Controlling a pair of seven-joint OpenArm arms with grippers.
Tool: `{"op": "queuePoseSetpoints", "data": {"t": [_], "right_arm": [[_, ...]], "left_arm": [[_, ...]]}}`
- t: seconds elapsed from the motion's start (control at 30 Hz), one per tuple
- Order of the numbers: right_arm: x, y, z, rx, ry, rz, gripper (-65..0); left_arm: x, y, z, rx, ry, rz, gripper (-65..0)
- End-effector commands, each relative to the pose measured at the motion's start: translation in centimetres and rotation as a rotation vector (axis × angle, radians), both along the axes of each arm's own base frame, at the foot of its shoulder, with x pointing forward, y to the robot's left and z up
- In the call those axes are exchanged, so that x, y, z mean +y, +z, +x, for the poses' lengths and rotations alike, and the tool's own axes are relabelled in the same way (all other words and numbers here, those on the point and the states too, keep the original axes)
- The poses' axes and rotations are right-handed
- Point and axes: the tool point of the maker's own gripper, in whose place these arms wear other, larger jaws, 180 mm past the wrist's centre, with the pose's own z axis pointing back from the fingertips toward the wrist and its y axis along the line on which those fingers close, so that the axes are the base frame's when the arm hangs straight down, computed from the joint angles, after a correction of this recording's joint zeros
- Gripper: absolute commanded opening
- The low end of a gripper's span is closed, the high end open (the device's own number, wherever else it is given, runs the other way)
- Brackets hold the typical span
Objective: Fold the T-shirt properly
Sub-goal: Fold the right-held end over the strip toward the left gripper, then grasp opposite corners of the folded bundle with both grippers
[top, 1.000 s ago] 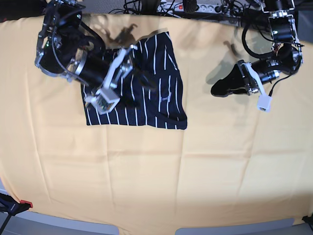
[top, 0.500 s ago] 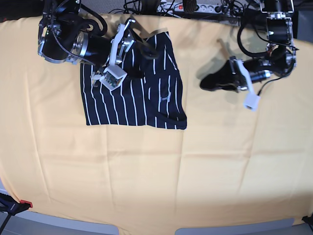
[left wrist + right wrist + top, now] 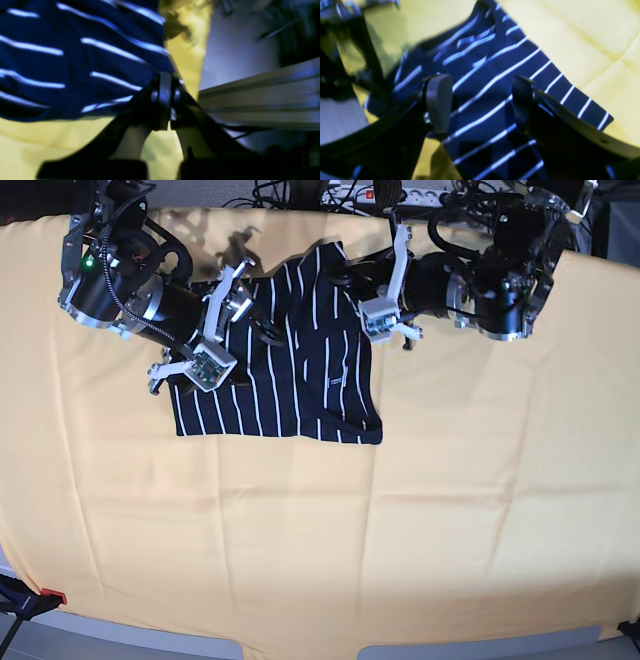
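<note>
The layers of the T-shirt will stay together and the collar [image 3: 337, 382] will swing round when I turn the T-shirt, because it lies folded in a rough rectangle [image 3: 283, 388].
The T-shirt [image 3: 300, 390], dark navy with thin white stripes, lies folded into a rough rectangle on the yellow-orange cloth. My right gripper [image 3: 268, 332] hovers over its left half. In the right wrist view that gripper [image 3: 480, 102] stands open, with the striped T-shirt [image 3: 495, 62] below the gap and nothing between the fingers [image 3: 438, 102]. My left gripper [image 3: 340, 280] reaches in from the right to the shirt's far right corner. In the left wrist view it [image 3: 165, 100] is shut, its tips right at the corner of the T-shirt [image 3: 75, 62]; I see no cloth pinched.
The yellow-orange cloth [image 3: 400, 530] covers the whole table, with shallow creases. A power strip [image 3: 400, 195] and tangled cables run along the back edge behind both arms. A pale rail [image 3: 262, 100] shows beyond the table edge in the left wrist view.
My left arm has swept from the table's right side over to the shirt's far right corner, staying shut. My right arm has shifted down over the shirt's left half, still open.
</note>
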Motion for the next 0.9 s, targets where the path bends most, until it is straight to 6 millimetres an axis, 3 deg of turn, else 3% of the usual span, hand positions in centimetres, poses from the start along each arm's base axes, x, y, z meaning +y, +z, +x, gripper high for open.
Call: {"op": "queuePoseSetpoints", "data": {"t": [0.0,0.17,0.33,0.43,0.57,0.77,0.87], "right_arm": [[-0.1,1.0,0.3,-0.043,0.009,0.006,-25.2],[-1.2,1.0,1.0,-0.088,-0.006,-0.045,-25.2],[-2.4,1.9,2.7,-0.165,-0.062,-0.086,-25.2],[-3.1,2.7,3.9,-0.211,-0.097,-0.098,-25.2],[-5.0,3.6,6.3,-0.285,-0.185,-0.130,-25.2],[-8.3,1.0,10.1,-0.217,-0.243,-0.171,-25.2],[-8.5,-0.1,11.4,-0.164,-0.213,-0.136,-25.2]], "left_arm": [[-0.1,0.9,0.4,-0.053,-0.010,-0.014,-65.0],[1.2,0.0,2.1,-0.180,0.015,0.060,-55.8],[2.9,-1.0,4.5,-0.329,0.046,0.138,-55.8],[3.6,-1.9,4.8,-0.314,0.059,0.154,-55.8],[3.6,-0.8,4.9,-0.372,0.033,0.180,-55.8],[7.5,0.4,8.8,-0.568,0.062,0.376,-55.8],[6.8,0.9,8.3,-0.553,0.044,0.325,-55.8]]}}
